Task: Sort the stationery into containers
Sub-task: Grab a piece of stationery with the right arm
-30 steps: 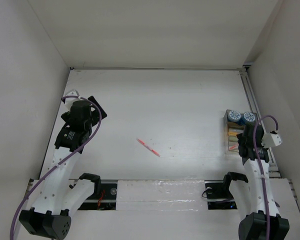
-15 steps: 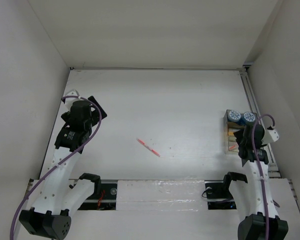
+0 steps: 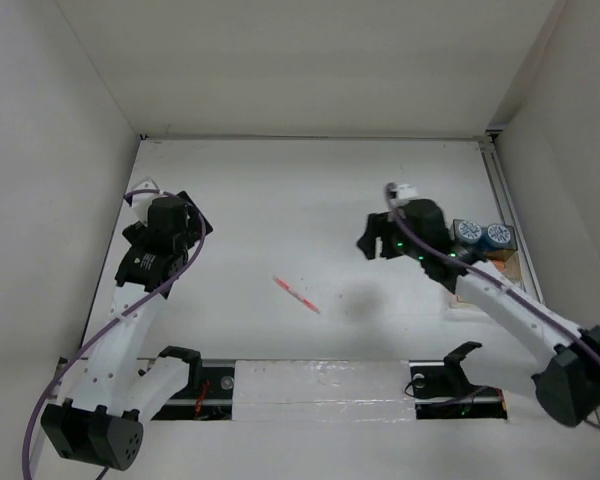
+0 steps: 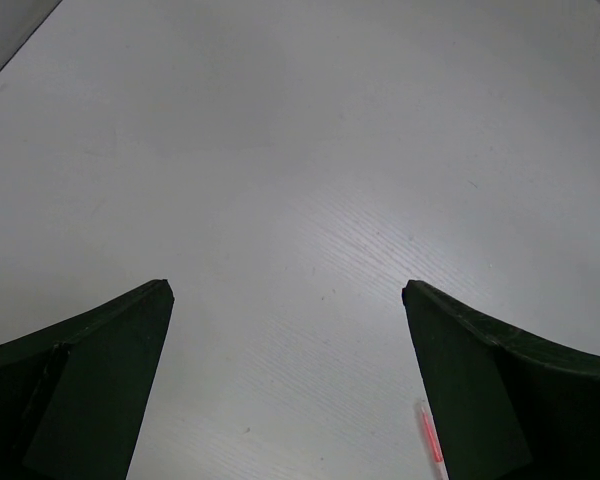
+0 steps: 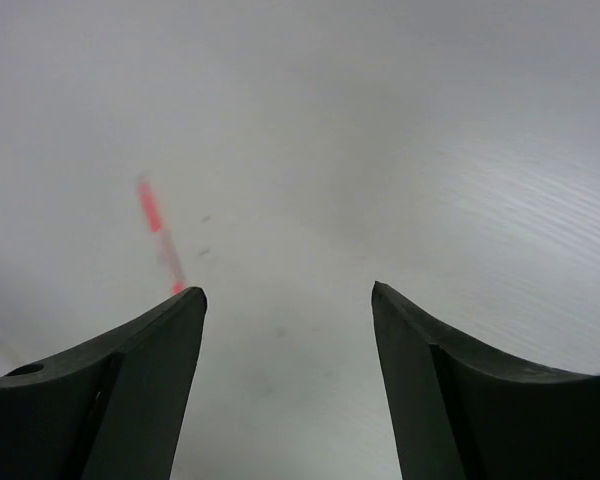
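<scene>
My right gripper continues to go to the pen's middle (image 3: 296, 294) and closes there, as the red-pink pen (image 5: 162, 236) lies free and my open fingers are across its width.
A thin red-pink pen (image 3: 296, 294) lies alone on the white table, left of centre. It also shows in the right wrist view (image 5: 158, 228) and at the edge of the left wrist view (image 4: 430, 437). The clear tray (image 3: 495, 262) stands at the right edge, with two blue-and-white rolls (image 3: 482, 233) at its far end; my right arm hides the rest of it. My right gripper (image 3: 372, 238) is open and empty, raised above the table to the right of the pen. My left gripper (image 3: 180, 222) is open and empty at the far left.
White walls close in the table at the back and both sides. A metal rail (image 3: 502, 195) runs along the right edge by the tray. A taped strip (image 3: 320, 385) crosses the near edge between the arm bases.
My right arm has swung left from over the tray out to above the middle of the table, toward the pen. The left arm has barely moved.
</scene>
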`<act>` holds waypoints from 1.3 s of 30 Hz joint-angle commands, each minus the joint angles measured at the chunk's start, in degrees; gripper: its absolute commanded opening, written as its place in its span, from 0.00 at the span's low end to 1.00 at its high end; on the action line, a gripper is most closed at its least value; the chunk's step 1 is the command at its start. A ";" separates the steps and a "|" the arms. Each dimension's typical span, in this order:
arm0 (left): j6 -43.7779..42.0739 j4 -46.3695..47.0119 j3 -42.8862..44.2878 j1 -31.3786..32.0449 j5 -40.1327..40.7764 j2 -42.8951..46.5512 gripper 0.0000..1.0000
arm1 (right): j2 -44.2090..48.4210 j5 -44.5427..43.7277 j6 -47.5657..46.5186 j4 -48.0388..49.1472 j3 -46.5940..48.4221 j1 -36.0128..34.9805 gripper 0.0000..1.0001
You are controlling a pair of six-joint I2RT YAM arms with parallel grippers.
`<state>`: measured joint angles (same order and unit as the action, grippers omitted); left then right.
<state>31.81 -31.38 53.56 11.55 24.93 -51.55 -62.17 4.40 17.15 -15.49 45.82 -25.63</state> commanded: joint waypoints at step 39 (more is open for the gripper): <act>2.03 -2.11 2.78 0.23 4.52 1.98 1.00 | -50.51 -15.21 -5.46 -5.52 24.14 -37.30 0.00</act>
<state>33.76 -33.50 54.15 11.55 28.97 -50.65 -110.72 -9.04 9.98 -18.41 72.01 -62.67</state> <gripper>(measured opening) 0.997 0.051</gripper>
